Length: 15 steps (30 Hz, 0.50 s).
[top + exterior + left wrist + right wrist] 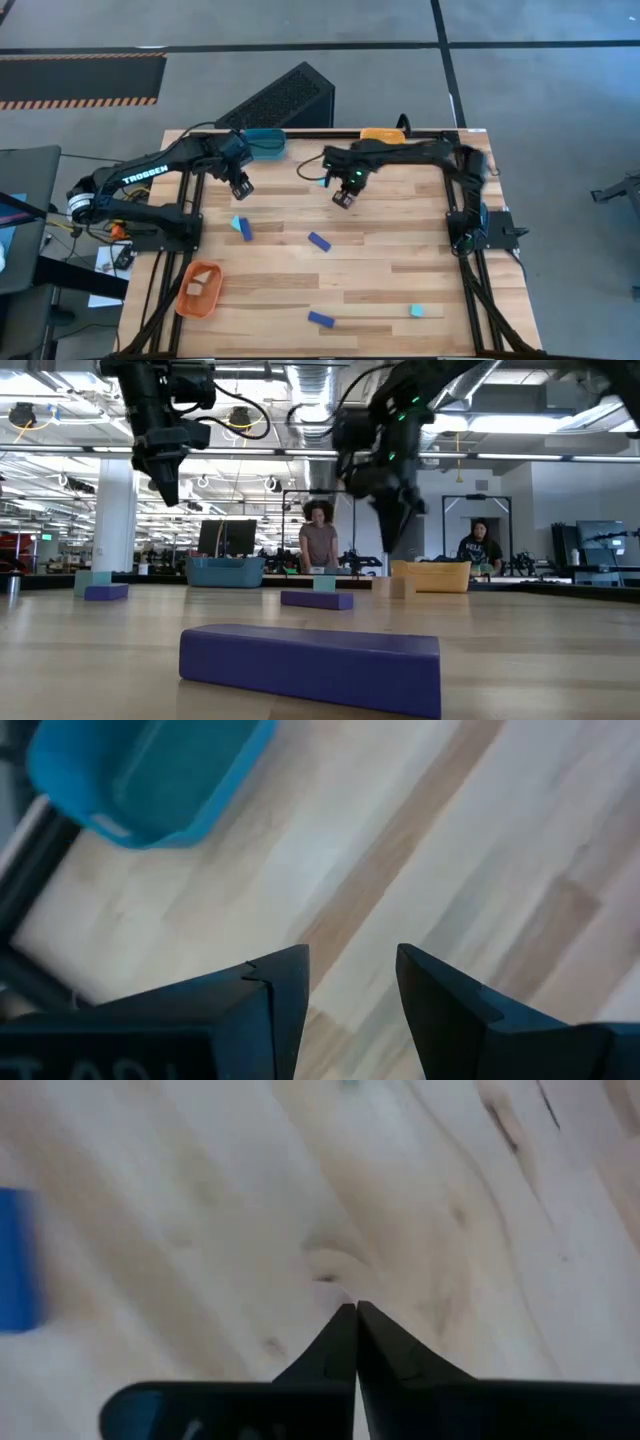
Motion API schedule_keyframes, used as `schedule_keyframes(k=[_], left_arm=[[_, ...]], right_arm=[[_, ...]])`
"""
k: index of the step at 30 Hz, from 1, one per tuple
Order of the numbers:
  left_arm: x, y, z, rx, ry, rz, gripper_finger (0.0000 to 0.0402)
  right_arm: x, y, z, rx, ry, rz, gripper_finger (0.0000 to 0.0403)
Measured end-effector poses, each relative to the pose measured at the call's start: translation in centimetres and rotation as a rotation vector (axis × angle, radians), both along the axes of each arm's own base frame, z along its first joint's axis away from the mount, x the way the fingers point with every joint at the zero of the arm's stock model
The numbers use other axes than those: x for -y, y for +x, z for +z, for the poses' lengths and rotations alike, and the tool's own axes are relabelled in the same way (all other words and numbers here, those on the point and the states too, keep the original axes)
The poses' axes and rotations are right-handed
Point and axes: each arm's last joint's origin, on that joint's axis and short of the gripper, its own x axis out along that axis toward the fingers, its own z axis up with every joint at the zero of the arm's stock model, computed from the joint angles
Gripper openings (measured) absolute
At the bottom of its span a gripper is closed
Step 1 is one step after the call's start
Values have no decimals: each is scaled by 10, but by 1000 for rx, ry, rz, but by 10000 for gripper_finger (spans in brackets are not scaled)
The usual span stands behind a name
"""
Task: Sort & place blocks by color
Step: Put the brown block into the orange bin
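The tan block [402,587] lies close to my right gripper and far from the orange tray [201,290], so that gripper should take it and hand it to my left gripper.
Blocks lie scattered on the wooden table. A dark blue bar [319,241] lies mid-table and another [320,319] near the near edge, large in the low view [310,665]. A cyan chunk beside a blue bar [241,226] lies left of centre, and another cyan chunk [417,311] is near right. Tan pieces [200,285] lie in the orange tray [190,305]. My left gripper [240,187] [350,985] hovers open, near the teal tray [264,143]. My right gripper [345,195] [356,1312] hangs shut and empty above a tan arch block.
The teal tray [150,780] and a yellow tray [382,135] stand at the far edge. A small cyan chunk [325,181] lies beside the right gripper. A blue block [15,1260] shows at the edge of the right wrist view. People [320,540] are in the room beyond.
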Motion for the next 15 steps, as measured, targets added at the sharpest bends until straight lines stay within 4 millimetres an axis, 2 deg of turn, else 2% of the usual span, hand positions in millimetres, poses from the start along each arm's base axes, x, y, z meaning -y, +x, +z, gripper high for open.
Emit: schedule_keyframes(k=[2,8,11,15], left_arm=[[0,0,0,-21,33,3,139],[-5,7,4,38,114,-44,139],[-7,12,7,97,135,-48,139],[-11,20,12,191,191,-34,143]], right_arm=[[-5,-12,4,54,-11,-23,38],[-12,-42,-6,164,-24,-122,98],[-19,-48,-18,195,-20,-141,142],[-20,-46,-30,243,-23,-159,207]])
